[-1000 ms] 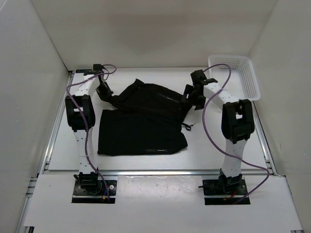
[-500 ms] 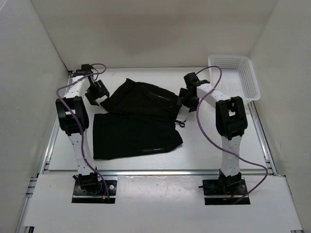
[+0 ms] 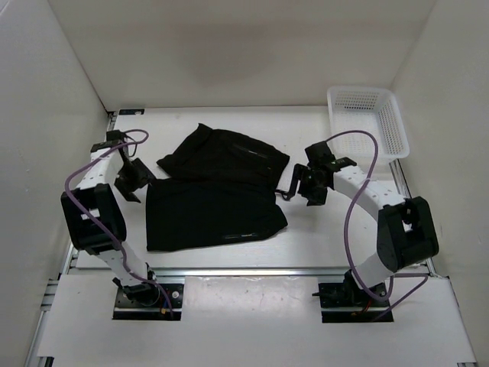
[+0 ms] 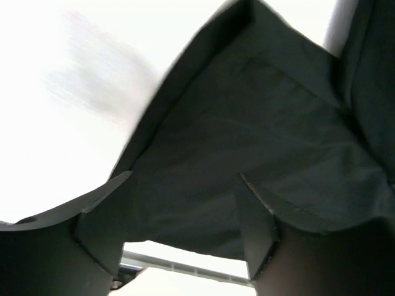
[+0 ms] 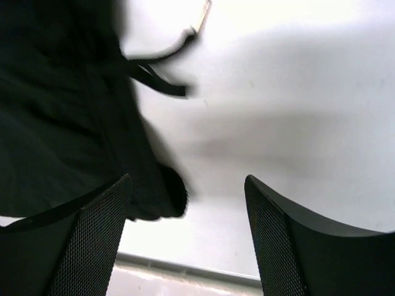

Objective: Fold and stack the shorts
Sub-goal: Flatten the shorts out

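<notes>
The shorts' back part lies at a slant behind their front leg, so my left gripper needs to grab the back part's far corner and pull it straight together with my right gripper.
The black shorts lie on the white table, one leg flat toward the front and the other part spread behind it. My left gripper stands open just off the shorts' left edge, holding nothing. In the left wrist view the shorts fill the space beyond the open gripper. My right gripper is open to the right of the shorts, near the drawstring. The right wrist view shows the shorts and the drawstring to the left of the open gripper.
A white mesh basket stands at the back right corner. White walls close in the table on the left, back and right. A metal rail runs along the table's front edge.
The left gripper has let go of the shorts and drawn back to the left. The right arm has swung right and nearer. The shorts have settled flat on the table.
</notes>
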Controlling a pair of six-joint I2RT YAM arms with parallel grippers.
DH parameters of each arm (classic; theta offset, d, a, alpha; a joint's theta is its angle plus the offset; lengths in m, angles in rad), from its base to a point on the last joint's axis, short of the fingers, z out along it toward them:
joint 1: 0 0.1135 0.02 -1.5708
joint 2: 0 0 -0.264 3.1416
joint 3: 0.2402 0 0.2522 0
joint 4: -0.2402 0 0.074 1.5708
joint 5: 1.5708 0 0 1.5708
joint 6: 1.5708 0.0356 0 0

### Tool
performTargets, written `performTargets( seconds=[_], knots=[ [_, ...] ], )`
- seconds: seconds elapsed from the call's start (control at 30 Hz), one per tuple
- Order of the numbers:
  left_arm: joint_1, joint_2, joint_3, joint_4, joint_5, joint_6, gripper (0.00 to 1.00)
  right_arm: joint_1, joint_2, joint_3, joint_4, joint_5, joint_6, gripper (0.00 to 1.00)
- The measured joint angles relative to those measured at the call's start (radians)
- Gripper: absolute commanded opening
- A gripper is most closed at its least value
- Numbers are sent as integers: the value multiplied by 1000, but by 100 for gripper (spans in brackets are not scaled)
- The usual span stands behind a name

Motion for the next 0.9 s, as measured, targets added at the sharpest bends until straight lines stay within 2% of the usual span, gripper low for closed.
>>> performTargets(
  seconds=[0.07,0.13,0.2,0.3,0.43,0.5,0.53,0.67,0.77,0.8,0.83,0.87,0.9],
  knots=[
    [-21,28,25,-12,1,-1,71,-1,22,7,-1,2,-2,74],
    [-69,95,129,-27,1,6,71,-1,74,61,-9,24,-16,72],
    [-127,192,308,-39,-10,16,71,-1,161,189,-39,60,-41,71],
    [-224,371,653,-72,-63,37,73,-1,317,427,-48,118,-84,70],
    [-325,610,1058,-95,-118,76,79,-3,504,675,-44,167,-124,78],
    [-360,695,1161,-101,-134,98,84,-6,600,782,-60,171,-134,79],
    [-372,727,1188,-104,-135,108,89,-8,648,829,-67,171,-138,79],
    [-397,845,1239,-114,-158,144,95,-18,805,948,-85,169,-142,79],
    [-411,925,1273,-121,-184,162,97,-24,843,980,-99,166,-147,63],
    [-414,945,1280,-121,-192,163,97,-24,843,985,-102,162,-147,46],
    [-416,959,1283,-122,-199,165,97,-24,843,987,-106,161,-146,38],
    [-417,969,1284,-123,-205,166,93,-24,843,987,-108,158,-147,27],
    [-417,977,1286,-124,-207,167,88,-25,843,987,-111,158,-146,11]
  ],
)
